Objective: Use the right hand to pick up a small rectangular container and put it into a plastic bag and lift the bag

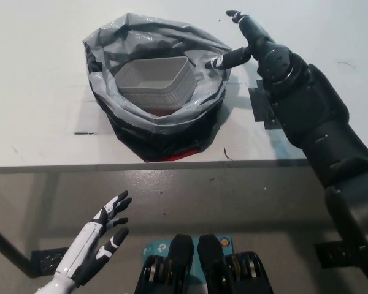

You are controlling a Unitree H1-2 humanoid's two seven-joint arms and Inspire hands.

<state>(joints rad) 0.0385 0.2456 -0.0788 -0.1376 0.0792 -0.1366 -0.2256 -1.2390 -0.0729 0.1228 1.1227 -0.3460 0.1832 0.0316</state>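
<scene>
I expect the grey plastic bag point(162, 136) to sag and hang lopsided with the container inside when I lift one side, because the crumpled rim point(103, 52) looks limp.
A grey plastic bag point(153, 116) with a black lower half stands open on the white table point(37, 86). Inside it lies a small rectangular grey container point(153, 79) with a ribbed wall, tilted slightly. My black right hand point(242, 43) hovers at the bag's right rim, fingers spread and holding nothing; one finger points toward the rim's inner edge. My white left hand point(101, 236) rests open below the table's front edge at the lower left.
A dark flat patch point(260, 107) lies on the table just right of the bag, under my right forearm. The table's front edge point(80, 165) runs across the middle of the view. Something red point(178, 156) shows beneath the bag's front.
</scene>
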